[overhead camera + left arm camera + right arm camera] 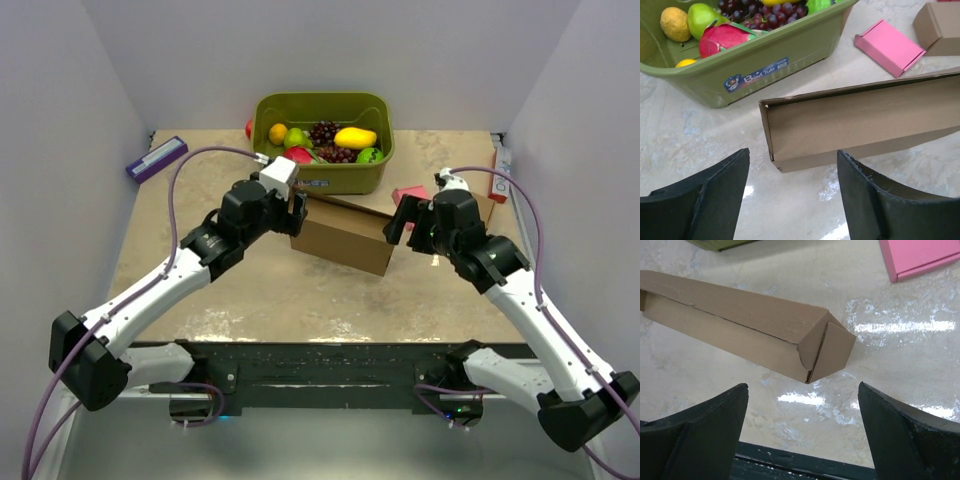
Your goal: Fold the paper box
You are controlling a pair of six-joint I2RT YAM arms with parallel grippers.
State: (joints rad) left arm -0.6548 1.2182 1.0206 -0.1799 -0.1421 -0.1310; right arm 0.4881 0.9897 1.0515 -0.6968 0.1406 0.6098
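Observation:
My right gripper needs to move outward over the lid's end point(807, 322) and press down, because it is still on the near side of the box and the paper box gapes open along the lid's front edge point(747, 330).
The paper box point(345, 235) is a long brown cardboard piece folded into a box that is still open, resting on the table between the two arms. My left gripper point(297, 215) hovers at its left end, my right gripper point(400, 225) at its right end. In the left wrist view the box point(865, 120) shows an open inner side just beyond my open left gripper point(792, 160), apart from both fingers. In the right wrist view the box's folded end point(822, 352) sits beyond my open right gripper point(802, 386), untouched.
A green basket point(375, 175) of fruit stands right behind the box. A pink flat block point(890, 47) and a small brown box point(940, 27) lie to the back right. A purple item point(157, 158) lies back left. The table's black front edge point(790, 460) is close.

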